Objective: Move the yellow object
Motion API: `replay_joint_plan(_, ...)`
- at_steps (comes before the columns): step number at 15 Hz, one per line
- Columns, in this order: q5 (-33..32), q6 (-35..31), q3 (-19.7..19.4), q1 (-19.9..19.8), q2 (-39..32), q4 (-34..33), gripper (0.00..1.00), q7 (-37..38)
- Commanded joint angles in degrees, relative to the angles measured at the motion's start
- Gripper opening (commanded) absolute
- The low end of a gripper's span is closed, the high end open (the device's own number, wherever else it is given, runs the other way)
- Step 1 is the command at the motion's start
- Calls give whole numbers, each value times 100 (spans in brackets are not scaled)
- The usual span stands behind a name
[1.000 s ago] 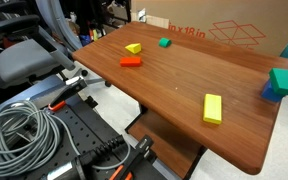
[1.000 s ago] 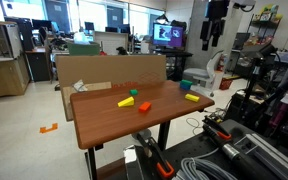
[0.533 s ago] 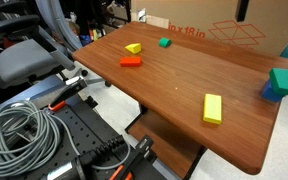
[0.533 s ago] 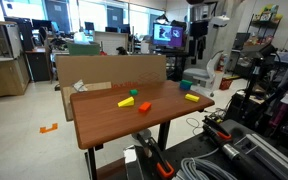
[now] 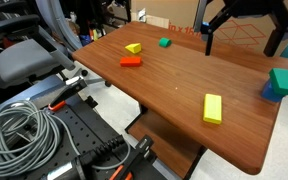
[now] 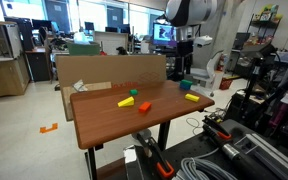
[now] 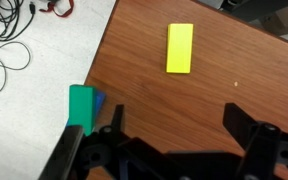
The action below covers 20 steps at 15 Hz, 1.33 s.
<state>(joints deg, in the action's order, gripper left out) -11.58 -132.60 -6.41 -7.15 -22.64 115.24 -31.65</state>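
Observation:
I should keep moving my gripper down toward the yellow block until my fingers are around its long sides point(image 5: 220, 110), because my open fingers line up across the yellow block's narrow width point(image 5: 213, 108).
The yellow object, a flat rectangular block point(image 5: 213, 108), lies on the wooden table point(image 5: 174, 70) near its front right part; it also shows in an exterior view point(image 6: 192, 97) and in the wrist view point(image 7: 180, 48). My gripper point(image 5: 242, 42) hangs open and empty high above the table's far right side, well apart from the block. In the wrist view its two dark fingers point(image 7: 175, 118) are spread wide over bare wood below the block. A smaller yellow wedge point(image 5: 133, 48) sits at the far left.
An orange block point(image 5: 131, 62) lies beside the wedge, a small green block point(image 5: 164, 43) behind it. A green block on a blue one point(image 5: 281, 83) stands at the right edge. A cardboard box point(image 5: 234, 32) lines the back. Cables point(image 5: 19, 135) lie on the floor.
My gripper has come down into view from above over the table's far right side. Nothing on the table has moved.

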Motion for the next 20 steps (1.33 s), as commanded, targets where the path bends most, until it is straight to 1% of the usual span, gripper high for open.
replay_joint_plan(1, -221, -204, 119, -153, -186, 60, 100, -153)
replay_joint_plan(4, -552, -373, 64, -91, -275, 284, 100, -84)
replay_joint_plan(7, -800, -441, 23, -84, -424, 360, 100, 11)
replay_joint_plan(12, -840, -299, 55, -120, -678, 228, 100, -8)
replay_joint_plan(18, -796, -236, 47, -135, -776, 222, 100, 80)
replay_joint_plan(19, -791, -220, 39, -132, -793, 206, 75, 136)
replay_joint_plan(20, -766, -174, 55, -148, -799, 197, 74, 129)
